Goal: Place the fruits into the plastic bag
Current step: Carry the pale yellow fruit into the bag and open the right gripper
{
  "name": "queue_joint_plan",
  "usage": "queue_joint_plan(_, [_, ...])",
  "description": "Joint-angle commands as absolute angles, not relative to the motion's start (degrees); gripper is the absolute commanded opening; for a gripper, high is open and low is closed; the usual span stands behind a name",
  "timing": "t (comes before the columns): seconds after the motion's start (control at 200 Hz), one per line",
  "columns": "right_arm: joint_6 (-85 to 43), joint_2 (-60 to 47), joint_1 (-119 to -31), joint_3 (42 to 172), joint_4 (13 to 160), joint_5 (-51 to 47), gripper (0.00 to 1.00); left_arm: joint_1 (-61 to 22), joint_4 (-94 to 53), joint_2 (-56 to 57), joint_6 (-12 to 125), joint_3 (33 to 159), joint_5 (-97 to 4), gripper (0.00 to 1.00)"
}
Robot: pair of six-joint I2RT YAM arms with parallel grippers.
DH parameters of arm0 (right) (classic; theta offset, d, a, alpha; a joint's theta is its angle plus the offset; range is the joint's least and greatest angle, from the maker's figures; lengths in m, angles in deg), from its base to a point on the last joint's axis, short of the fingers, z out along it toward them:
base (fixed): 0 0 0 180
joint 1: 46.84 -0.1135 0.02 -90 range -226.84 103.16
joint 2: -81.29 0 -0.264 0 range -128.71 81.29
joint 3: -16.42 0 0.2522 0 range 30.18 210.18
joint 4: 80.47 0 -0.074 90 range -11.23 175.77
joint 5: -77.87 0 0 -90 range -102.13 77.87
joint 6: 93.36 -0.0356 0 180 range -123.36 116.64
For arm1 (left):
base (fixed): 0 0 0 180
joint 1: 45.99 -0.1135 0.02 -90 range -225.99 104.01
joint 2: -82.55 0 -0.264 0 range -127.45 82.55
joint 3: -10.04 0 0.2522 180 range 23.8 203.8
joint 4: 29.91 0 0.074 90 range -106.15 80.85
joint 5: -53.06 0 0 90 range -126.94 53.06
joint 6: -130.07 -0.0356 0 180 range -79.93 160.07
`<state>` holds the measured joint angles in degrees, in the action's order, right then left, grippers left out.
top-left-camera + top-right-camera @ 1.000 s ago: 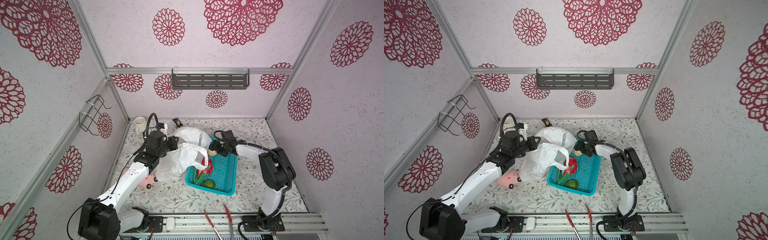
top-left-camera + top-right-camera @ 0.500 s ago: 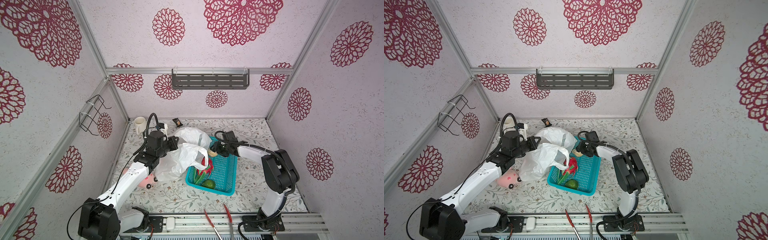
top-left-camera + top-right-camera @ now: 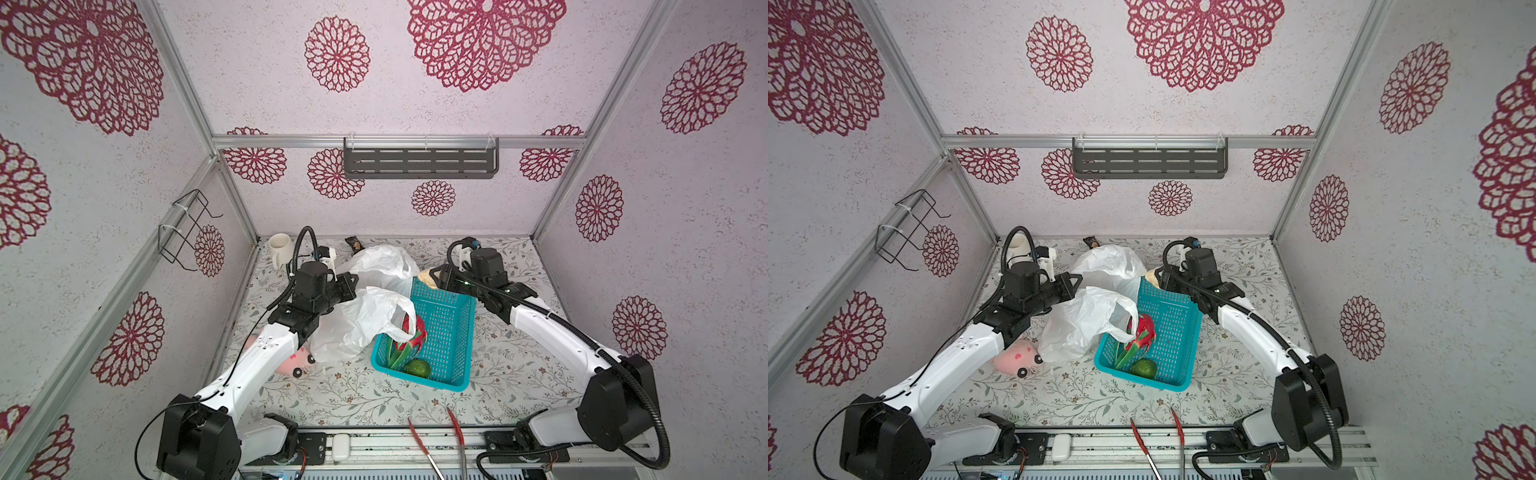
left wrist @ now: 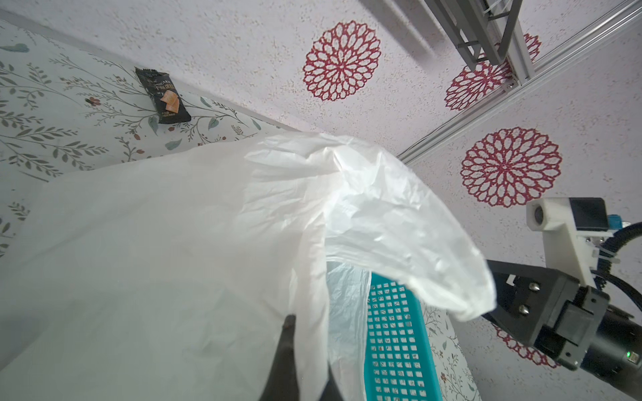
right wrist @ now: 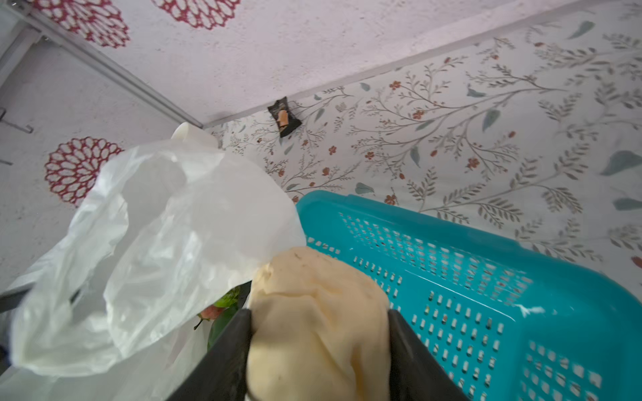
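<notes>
The plastic bag's opening is wide open toward the pale yellow lumpy toy, so my right gripper should keep going inward until the toy is inside the opening.
The white plastic bag lies crumpled left of the teal basket. One handle loop hangs over the basket's rim. My left gripper is shut on a fold of the plastic bag. My right gripper is shut on a pale yellow lumpy toy above the basket, beside the bag. A red-pink dragon fruit and a dark green avocado lie in the basket. Something red and green shows under the bag's edge.
A pink plush toy lies beside my left arm. A white mug and a dark snack packet sit by the back wall. Red tongs rest on the front rail.
The right gripper's jaws have narrowed onto the pale yellow toy, and it has been lifted well up. The left arm has not moved, but the back part of the bag has shifted.
</notes>
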<state>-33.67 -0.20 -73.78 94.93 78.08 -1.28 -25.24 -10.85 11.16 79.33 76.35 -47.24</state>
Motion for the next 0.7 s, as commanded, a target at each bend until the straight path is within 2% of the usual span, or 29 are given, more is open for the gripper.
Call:
queue_joint_plan(0.0, [-28.54, -0.96, -77.16, 97.83, 80.65, 4.10, 0.42, -24.89, -11.33, 10.63, 79.46, 77.85, -47.95, 0.00])
queue_joint_plan(0.34, [-26.22, -7.84, -83.88, 103.71, 82.23, 8.66, 0.43, -24.77, -10.97, 11.31, 79.62, 77.70, -47.75, 0.00])
queue_joint_plan(0.696, [-25.77, -17.67, -87.56, 110.82, 81.61, 8.13, 0.46, -24.70, -10.97, 12.01, 79.62, 77.59, -46.48, 0.00])
